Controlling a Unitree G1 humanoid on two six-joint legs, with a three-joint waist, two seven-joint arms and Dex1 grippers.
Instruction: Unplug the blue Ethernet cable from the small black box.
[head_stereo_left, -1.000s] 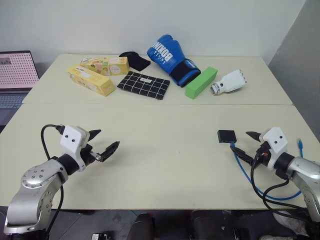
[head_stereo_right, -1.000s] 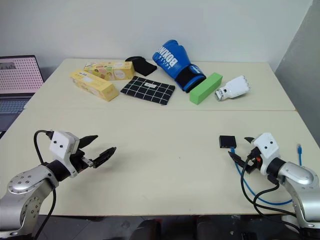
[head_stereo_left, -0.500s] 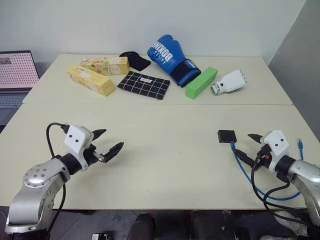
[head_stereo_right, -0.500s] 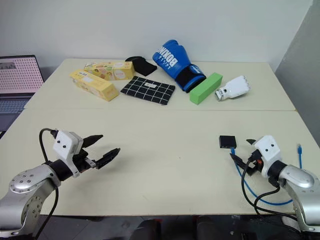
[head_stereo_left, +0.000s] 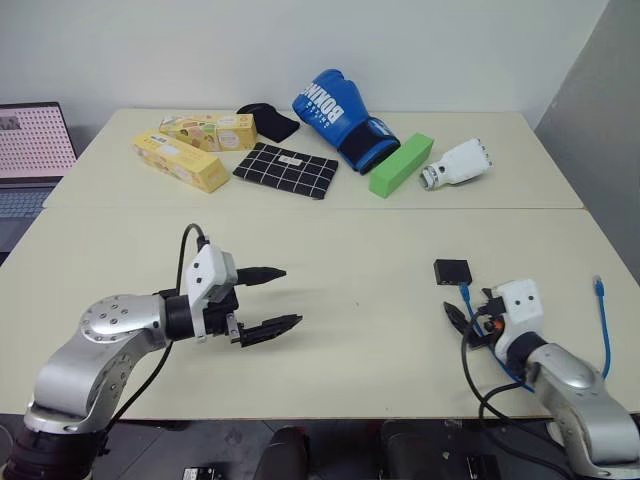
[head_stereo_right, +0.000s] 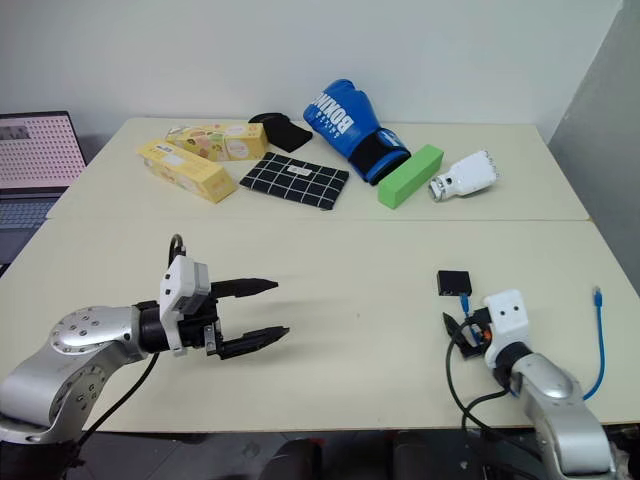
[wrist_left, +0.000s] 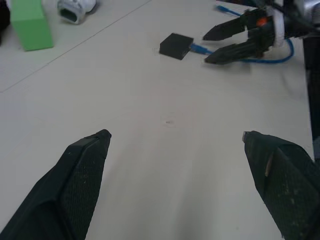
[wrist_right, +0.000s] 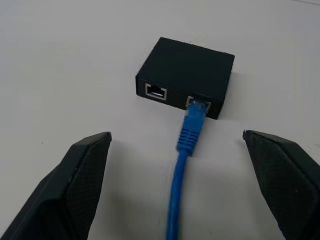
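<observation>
The plug sits inside its socket (wrist_right: 198, 105), so the small black box (head_stereo_left: 453, 272) will move along too when I carry the blue Ethernet cable.
The small black box (wrist_right: 187, 75) lies flat on the cream table, right of centre (head_stereo_left: 452, 270). The blue Ethernet cable (wrist_right: 190, 135) is plugged into one of its two sockets; the other socket is bare. The cord loops back along the table's right side to a loose plug (head_stereo_left: 600, 288). My right gripper (head_stereo_left: 468, 312) hovers just short of the box, open, with the cord running between its fingers (wrist_right: 85, 170) untouched. My left gripper (head_stereo_left: 290, 296) is open and holds nothing, over the table's middle-left, pointing across toward the box (wrist_left: 176, 46).
Along the far half of the table lie two yellow boxes (head_stereo_left: 183, 160), a black gridded cloth (head_stereo_left: 287, 170), a black pouch (head_stereo_left: 268, 120), a blue boxing glove (head_stereo_left: 340, 118), a green block (head_stereo_left: 402, 163) and a white device (head_stereo_left: 455, 165). A laptop (head_stereo_left: 35, 150) stands off the left edge.
My left gripper swung right toward the table's middle and turned to point across it. My right gripper sank and shifted left, lining up in front of the box. Both stayed open.
</observation>
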